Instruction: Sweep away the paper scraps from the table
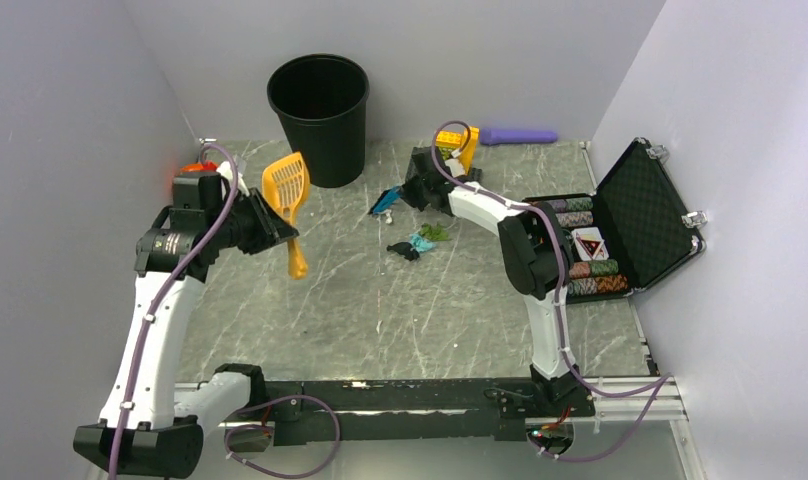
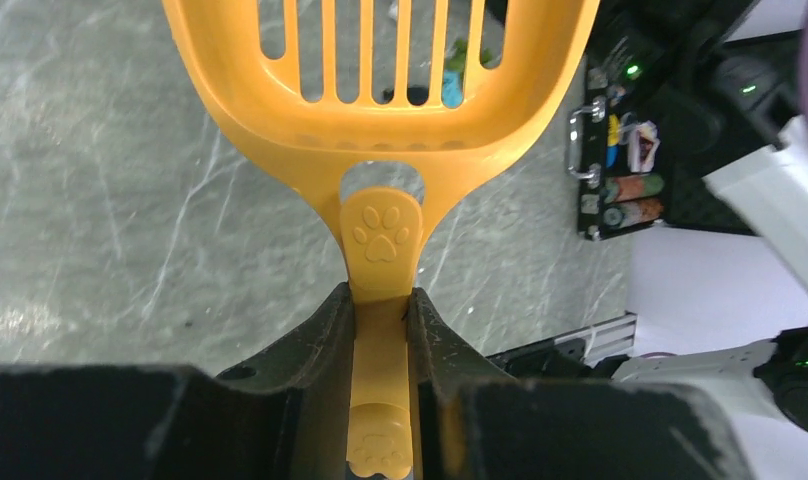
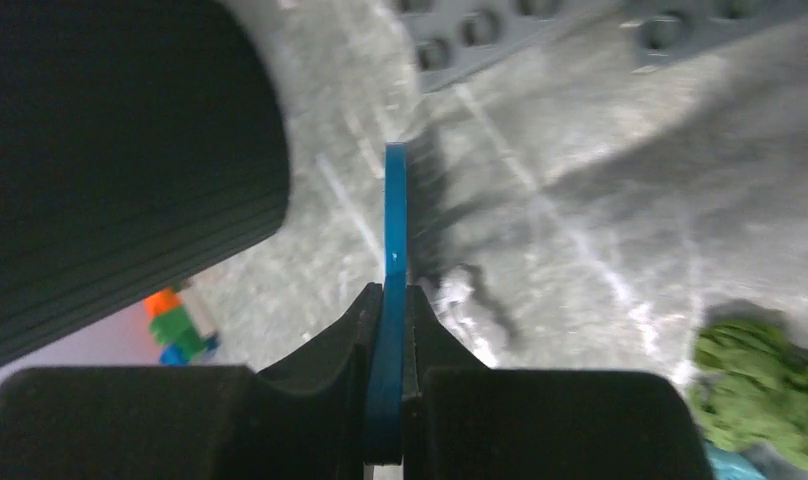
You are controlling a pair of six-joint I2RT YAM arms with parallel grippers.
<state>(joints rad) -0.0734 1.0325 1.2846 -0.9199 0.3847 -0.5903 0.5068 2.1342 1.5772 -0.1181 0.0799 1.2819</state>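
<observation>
A white scrap [image 1: 388, 216] is lying away from the heap. My right gripper should first sweep the scrap over to the heap [image 1: 420, 243] and then sweep everything into the orange scoop.
A small heap of paper scraps [image 1: 420, 240], teal, green and dark, lies on the marble table [image 1: 380, 320] near its middle. My left gripper [image 1: 278, 236] is shut on the handle of an orange slotted scoop [image 1: 286, 185], left of the heap; in the left wrist view the scoop [image 2: 380, 120] stands out from the gripper [image 2: 380, 300], and scraps [image 2: 450, 88] show through its slots. My right gripper [image 1: 408, 193] is shut on a thin blue flat tool [image 1: 383, 203], just behind the heap. In the right wrist view the tool [image 3: 394, 220] stands edge-on in the gripper [image 3: 388, 298], with a green scrap [image 3: 755, 395] at the lower right.
A black bin [image 1: 320, 115] stands at the back, also in the right wrist view [image 3: 120, 150]. An open black case with poker chips [image 1: 600, 240] is at the right. Yellow bricks [image 1: 458, 140] and a purple object [image 1: 520, 136] lie at the back; a studded baseplate [image 3: 500, 40] is near.
</observation>
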